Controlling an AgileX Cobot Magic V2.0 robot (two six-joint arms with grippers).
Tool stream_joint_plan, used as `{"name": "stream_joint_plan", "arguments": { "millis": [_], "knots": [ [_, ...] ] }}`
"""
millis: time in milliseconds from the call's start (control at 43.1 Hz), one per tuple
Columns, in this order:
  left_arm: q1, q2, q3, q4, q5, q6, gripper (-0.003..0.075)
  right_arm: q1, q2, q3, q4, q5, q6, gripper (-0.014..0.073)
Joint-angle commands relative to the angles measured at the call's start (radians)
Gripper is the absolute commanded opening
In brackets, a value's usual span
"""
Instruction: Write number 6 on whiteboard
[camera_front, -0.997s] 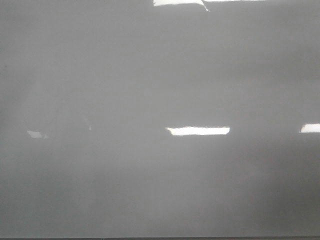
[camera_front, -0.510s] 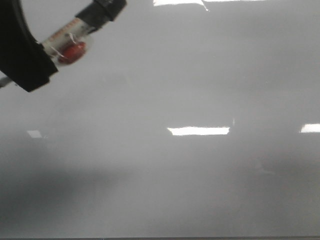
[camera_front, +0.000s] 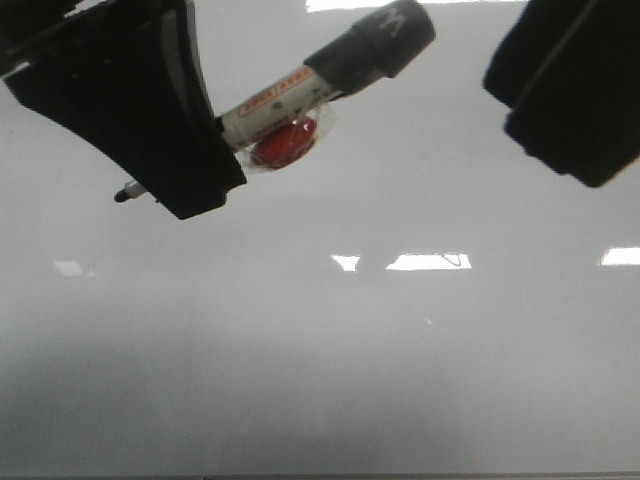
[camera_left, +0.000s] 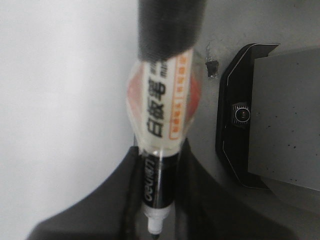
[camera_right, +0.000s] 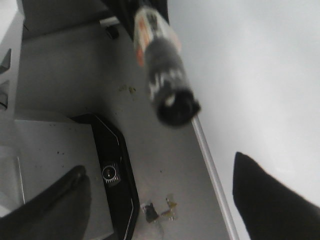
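The marker is in my left gripper with its tip (camera_front: 129, 192) pointing back toward the wrist, so next my right gripper grabs the dark tail end (camera_front: 384, 42) before writing 6.
The whiteboard (camera_front: 330, 360) fills the front view, glossy grey-white with bright light reflections. The number 6 does not show on it; only a faint thin dark line crosses the middle reflection, too small to read. My left gripper (camera_front: 170, 150) hangs at the upper left, shut on a black-and-white marker (camera_front: 285, 95) with a red blob on its barrel. The uncapped tip (camera_front: 122, 195) points left. In the left wrist view the marker (camera_left: 165, 100) sits between the dark fingers (camera_left: 132, 175). My right gripper (camera_right: 160, 200) is open and holds nothing, its dark body (camera_front: 570, 90) at the upper right.
Beside the whiteboard's metal edge (camera_right: 210, 165) lies grey floor with a black angular device carrying a small lens (camera_right: 112, 172), seen also in the left wrist view (camera_left: 242, 114). Small scraps of tape (camera_right: 160, 210) lie near it.
The left gripper with the marker has come further into the front view, moving right and down. The right gripper has entered at the upper right. One second ago neither was in view.
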Motion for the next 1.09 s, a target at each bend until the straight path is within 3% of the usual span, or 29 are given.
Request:
{"name": "stream_joint_plan", "arguments": {
  "millis": [0, 209, 579, 950, 1066],
  "knots": [
    [-0.026, -0.029, -0.033, -0.014, -0.046, 0.003, -0.0020, 0.026, 0.006, -0.037, 0.091, -0.083, -0.075, 0.0601],
    [-0.041, -0.029, -0.033, -0.020, -0.050, 0.003, -0.0020, 0.087, 0.037, -0.052, 0.095, -0.157, -0.081, 0.0589],
    [-0.041, -0.029, -0.033, -0.020, -0.054, 0.003, -0.0020, 0.102, 0.050, -0.054, 0.094, -0.185, -0.081, 0.0407],
    [-0.041, -0.029, -0.033, -0.020, -0.065, -0.016, -0.0011, 0.102, 0.050, -0.054, 0.095, -0.189, -0.072, 0.0036],
    [-0.041, -0.029, -0.033, -0.022, -0.073, -0.037, 0.0128, 0.102, 0.050, -0.054, 0.095, -0.189, -0.061, -0.0027]
  ]
}}
